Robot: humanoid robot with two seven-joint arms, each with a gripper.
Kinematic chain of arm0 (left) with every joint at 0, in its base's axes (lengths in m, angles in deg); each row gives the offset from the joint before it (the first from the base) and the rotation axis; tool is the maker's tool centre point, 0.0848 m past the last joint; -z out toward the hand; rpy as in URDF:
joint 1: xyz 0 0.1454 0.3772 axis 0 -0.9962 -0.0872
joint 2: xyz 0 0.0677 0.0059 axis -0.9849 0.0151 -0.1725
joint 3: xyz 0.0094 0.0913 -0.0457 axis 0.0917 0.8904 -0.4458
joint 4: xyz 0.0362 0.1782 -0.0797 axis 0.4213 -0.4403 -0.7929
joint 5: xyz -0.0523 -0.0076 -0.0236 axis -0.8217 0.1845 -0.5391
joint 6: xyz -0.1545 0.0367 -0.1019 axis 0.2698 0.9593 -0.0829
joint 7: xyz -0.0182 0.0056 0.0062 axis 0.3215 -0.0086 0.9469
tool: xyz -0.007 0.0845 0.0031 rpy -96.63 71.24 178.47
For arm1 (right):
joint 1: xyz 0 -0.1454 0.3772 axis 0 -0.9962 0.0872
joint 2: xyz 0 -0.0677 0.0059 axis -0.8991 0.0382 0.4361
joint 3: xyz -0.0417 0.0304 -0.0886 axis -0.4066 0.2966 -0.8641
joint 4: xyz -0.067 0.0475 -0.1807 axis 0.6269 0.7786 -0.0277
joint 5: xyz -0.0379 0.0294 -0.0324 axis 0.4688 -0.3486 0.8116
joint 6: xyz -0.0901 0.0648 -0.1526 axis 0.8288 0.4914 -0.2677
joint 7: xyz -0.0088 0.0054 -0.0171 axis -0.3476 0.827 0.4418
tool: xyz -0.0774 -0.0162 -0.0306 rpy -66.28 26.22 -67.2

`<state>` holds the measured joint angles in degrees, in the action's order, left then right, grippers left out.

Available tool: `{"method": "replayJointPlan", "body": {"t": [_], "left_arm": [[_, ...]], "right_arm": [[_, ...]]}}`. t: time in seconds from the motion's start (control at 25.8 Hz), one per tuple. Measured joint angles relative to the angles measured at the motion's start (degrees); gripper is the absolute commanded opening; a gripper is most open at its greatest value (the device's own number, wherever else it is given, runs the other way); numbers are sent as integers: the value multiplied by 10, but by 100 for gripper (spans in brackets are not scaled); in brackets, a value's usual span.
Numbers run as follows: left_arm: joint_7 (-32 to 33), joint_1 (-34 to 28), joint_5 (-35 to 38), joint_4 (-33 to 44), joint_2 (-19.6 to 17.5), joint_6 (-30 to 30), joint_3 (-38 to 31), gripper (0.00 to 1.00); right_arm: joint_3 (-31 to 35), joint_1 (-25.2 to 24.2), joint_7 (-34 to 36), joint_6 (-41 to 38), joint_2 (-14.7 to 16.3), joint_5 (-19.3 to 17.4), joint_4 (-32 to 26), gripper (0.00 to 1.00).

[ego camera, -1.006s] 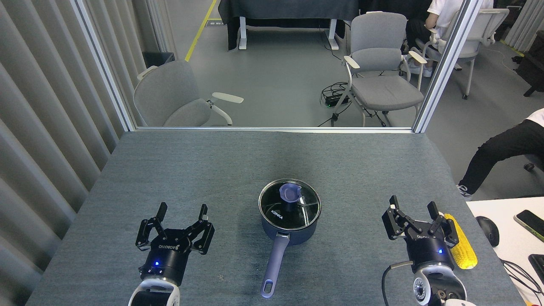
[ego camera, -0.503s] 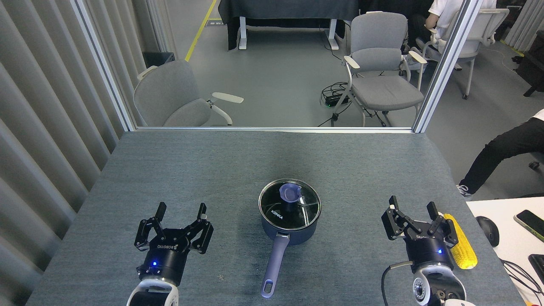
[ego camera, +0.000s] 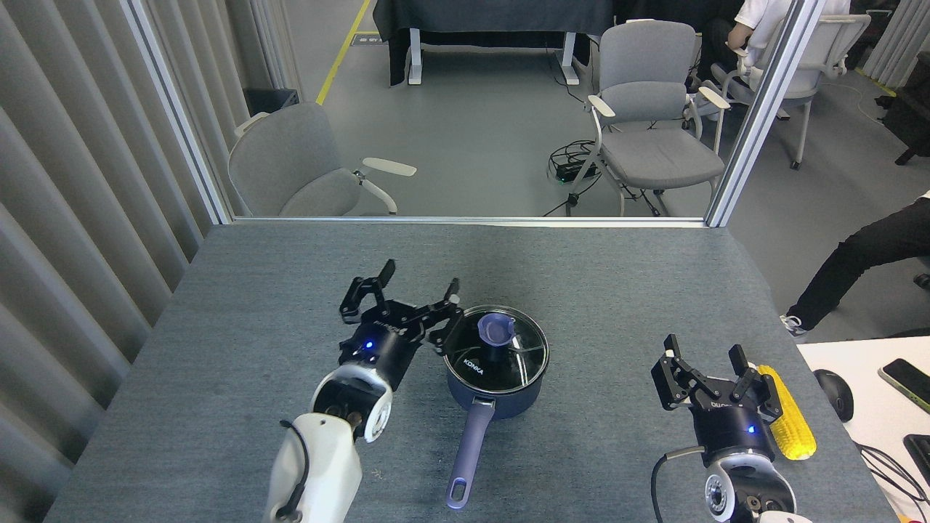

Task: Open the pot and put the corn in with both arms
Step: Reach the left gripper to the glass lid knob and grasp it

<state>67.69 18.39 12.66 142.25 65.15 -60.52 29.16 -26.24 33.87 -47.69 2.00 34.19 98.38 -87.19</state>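
The glass lid (ego camera: 514,367) lets only dark interior show through, so I should expect the navy pot (ego camera: 516,402) to be empty when I take the lid off.
The navy pot (ego camera: 494,396) stands in the middle of the table with its glass lid (ego camera: 496,350) on; the lid's lavender knob (ego camera: 496,330) points up and the long handle (ego camera: 468,452) runs toward me. My left gripper (ego camera: 421,280) is open, raised just left of the lid's far rim, holding nothing. The yellow corn (ego camera: 786,421) lies at the table's right edge. Just left of the cob, my right gripper (ego camera: 706,354) stands open and empty.
The grey table (ego camera: 290,290) ends at a glass partition along its far edge. A white desk (ego camera: 872,407) with a mouse and phone adjoins at the right. Chairs and seated people are beyond the glass.
My left arm has swung forward and to the right, from the near left of the table up beside the pot's lid. The right arm, pot and corn have stayed put.
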Motion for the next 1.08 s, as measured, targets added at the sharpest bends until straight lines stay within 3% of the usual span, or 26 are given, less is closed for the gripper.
{"method": "replayJointPlan", "body": {"t": [0.19,0.39,1.08], "left_arm": [[5,93,-7,-138,9,2,90,99],[0,122,-20,-214,10,-4,118,99],[-23,146,-75,-322,10,-26,173,98]], "right_arm": [[0,0,0,0,0,0,0,100],[0,0,0,0,0,0,0,100],[0,0,-2,0,0,0,0,100]]}}
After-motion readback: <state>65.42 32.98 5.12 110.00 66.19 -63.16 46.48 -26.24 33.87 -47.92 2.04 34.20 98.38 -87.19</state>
